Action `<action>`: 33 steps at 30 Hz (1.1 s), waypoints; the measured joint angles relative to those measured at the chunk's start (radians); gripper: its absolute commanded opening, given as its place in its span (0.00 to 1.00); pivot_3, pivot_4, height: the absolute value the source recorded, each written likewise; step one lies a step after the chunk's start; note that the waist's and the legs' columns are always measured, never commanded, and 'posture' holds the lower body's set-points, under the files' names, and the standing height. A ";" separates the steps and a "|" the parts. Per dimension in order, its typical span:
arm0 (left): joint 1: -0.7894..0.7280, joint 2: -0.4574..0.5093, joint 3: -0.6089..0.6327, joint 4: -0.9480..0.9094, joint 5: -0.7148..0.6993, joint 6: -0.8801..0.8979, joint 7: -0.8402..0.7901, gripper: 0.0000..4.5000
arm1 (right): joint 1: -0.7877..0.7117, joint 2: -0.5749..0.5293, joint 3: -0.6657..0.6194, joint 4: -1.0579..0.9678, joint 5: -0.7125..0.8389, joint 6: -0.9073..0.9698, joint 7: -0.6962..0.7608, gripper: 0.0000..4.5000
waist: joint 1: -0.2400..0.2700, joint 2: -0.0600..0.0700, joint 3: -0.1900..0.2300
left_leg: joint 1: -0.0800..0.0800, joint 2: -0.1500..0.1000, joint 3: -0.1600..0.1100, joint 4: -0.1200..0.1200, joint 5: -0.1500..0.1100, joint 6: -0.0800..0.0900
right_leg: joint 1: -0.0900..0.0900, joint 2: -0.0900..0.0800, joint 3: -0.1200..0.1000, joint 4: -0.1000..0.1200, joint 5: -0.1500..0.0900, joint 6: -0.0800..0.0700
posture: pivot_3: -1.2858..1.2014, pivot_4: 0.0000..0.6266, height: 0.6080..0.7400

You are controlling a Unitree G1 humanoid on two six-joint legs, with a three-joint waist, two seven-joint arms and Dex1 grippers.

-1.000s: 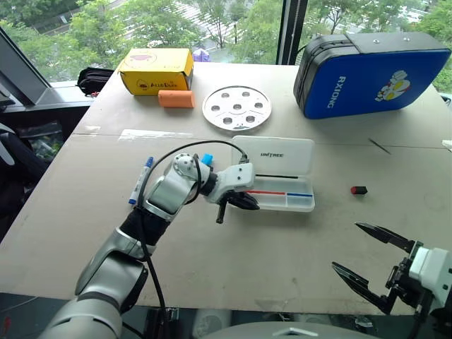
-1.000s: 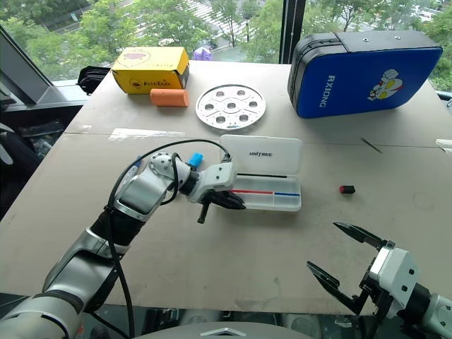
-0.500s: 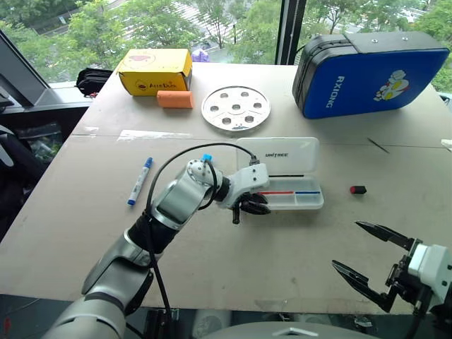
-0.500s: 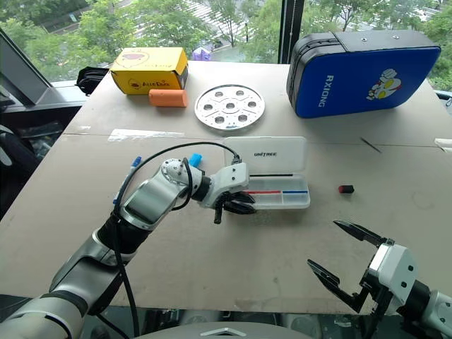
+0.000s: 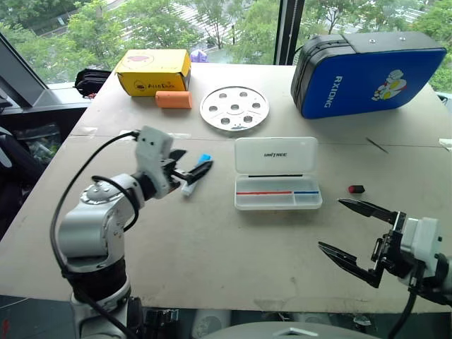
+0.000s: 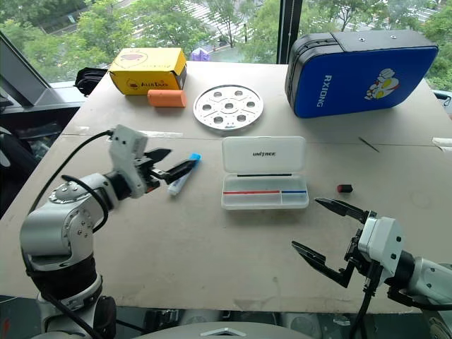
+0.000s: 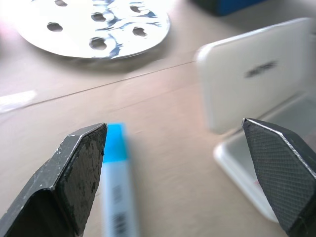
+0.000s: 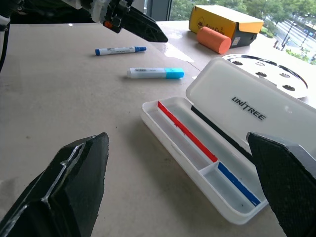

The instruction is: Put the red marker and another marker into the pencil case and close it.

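The white marker [image 5: 189, 188] should fit in lengthwise and lie flat when I lower it, because the pencil case's long back slot behind the red strip looks empty.
The white pencil case [image 5: 277, 154] lies open mid-table, lid up, with a red-and-blue strip in its tray. A dark slim thing [image 8: 217, 129] lies along the hinge; I cannot tell whether it is the red marker. A white marker with a light-blue cap [image 6: 176, 186] lies left of the case. My left gripper [image 6: 182, 158] hovers open just over this marker, holding nothing. Near the front edge on the right, my right gripper [image 5: 330, 224] is open and empty, pointing toward the case.
A small red-and-black piece [image 5: 357, 188] lies right of the case. A blue marker [image 8: 121, 50] lies further left. At the back stand a big blue zip case [image 5: 364, 63], a holed metal disc [image 5: 235, 108], a yellow box [image 5: 154, 70] and an orange cylinder [image 5: 174, 99].
My left gripper opened and drew back left to the light-blue-capped marker. My right gripper rose a little toward the case.
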 measured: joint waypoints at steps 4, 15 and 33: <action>0.071 0.121 0.016 0.119 0.069 0.000 0.089 0.98 | -0.058 -0.013 0.016 0.016 0.016 0.022 0.004 1.00 | 0.000 0.000 0.000 | 0.001 0.000 0.001 0.000 0.000 0.000 | 0.000 -0.001 0.001 0.000 0.000 0.000 | 0.52 0.24 1.00; 0.071 0.127 -0.063 0.280 0.054 -0.060 0.130 0.59 | -0.108 -0.034 0.030 0.039 0.030 0.051 0.012 1.00 | 0.003 -0.001 -0.002 | 0.001 -0.001 -0.001 0.000 0.000 0.000 | 0.000 -0.003 0.000 0.002 0.000 0.000 | 0.52 0.24 1.00; -0.014 0.360 -0.182 0.150 -0.358 -0.092 -0.345 0.00 | 0.024 -0.027 -0.061 0.029 0.032 0.056 0.003 1.00 | 0.007 -0.001 -0.001 | 0.000 -0.002 0.000 0.000 0.000 -0.001 | 0.000 -0.003 -0.001 0.001 0.000 0.000 | 0.52 0.24 1.00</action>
